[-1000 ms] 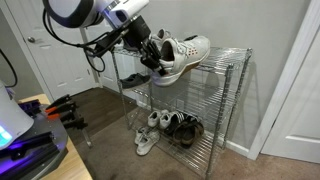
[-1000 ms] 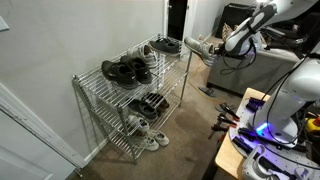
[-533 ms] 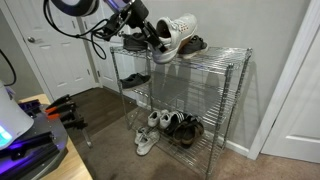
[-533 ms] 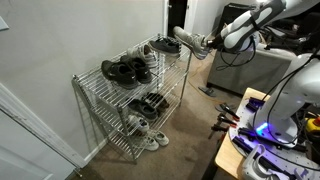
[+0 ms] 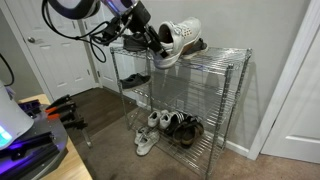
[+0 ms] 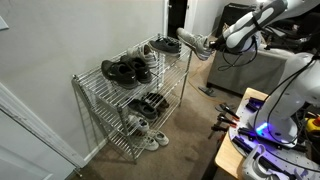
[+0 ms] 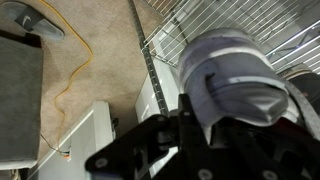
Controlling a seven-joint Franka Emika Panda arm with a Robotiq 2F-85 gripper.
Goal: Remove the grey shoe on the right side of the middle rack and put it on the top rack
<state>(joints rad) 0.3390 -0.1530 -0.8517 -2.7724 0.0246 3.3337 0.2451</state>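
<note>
The grey shoe is hanging at a slant at the top rack's front edge (image 5: 178,64), and there are shoes behind it. My gripper should lift it clear and come in over the rack's end (image 6: 182,54).
My gripper (image 5: 153,42) is shut on the grey shoe (image 5: 180,38), a pale low-top sneaker, and holds it in the air just above the front edge of the top rack (image 5: 215,58). In an exterior view the grey shoe (image 6: 193,46) hangs at the far end of the top rack (image 6: 160,62), held by the gripper (image 6: 210,44). The wrist view shows the shoe's heel (image 7: 232,80) filling the frame above the wire grid (image 7: 270,22). The middle rack (image 5: 195,100) is bare on its right side; a dark shoe (image 5: 133,79) lies at its left.
Dark shoes (image 6: 125,70) and another shoe (image 6: 163,45) lie on the top tier. White sneakers (image 5: 150,131) and dark shoes (image 5: 183,126) sit on the lowest tier. A door (image 5: 55,50) stands behind the arm. A desk with equipment (image 5: 30,140) is in front.
The gripper has lifted the grey shoe from beside the rack's upper edge to above the top rack, then eased it slightly toward the shelf.
</note>
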